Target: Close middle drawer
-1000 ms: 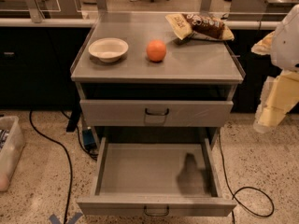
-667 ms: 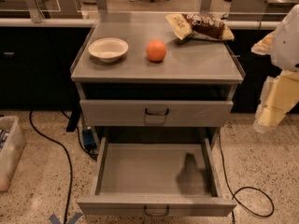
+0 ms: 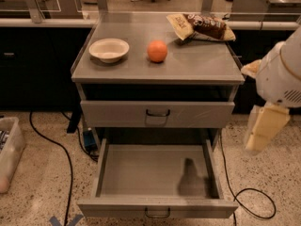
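The middle drawer will slide in level and square when I push its front, because the tray's straight sides (image 3: pixel 100 171) run back into the open gap of the cabinet.
The middle drawer (image 3: pixel 157 207) of the grey metal cabinet (image 3: pixel 157 69) is pulled far out towards me. Its wide shallow tray (image 3: pixel 141 168) is empty, with a dark shadow at the right. A small dark loop handle (image 3: pixel 157 214) sits at the centre of its flat front. The drawer above it (image 3: pixel 157 113) is pushed in. My arm is at the right of the cabinet, and its gripper (image 3: pixel 263 128) hangs down beside the cabinet's right side, apart from the open drawer and above its level.
On the cabinet top are a white bowl (image 3: pixel 109 49), an orange (image 3: pixel 157 51) and a snack bag (image 3: pixel 200 27). Black cables (image 3: pixel 61 149) lie on the floor at left and right. A pale bin (image 3: pixel 8 149) stands at the left edge. Dark counters stand behind.
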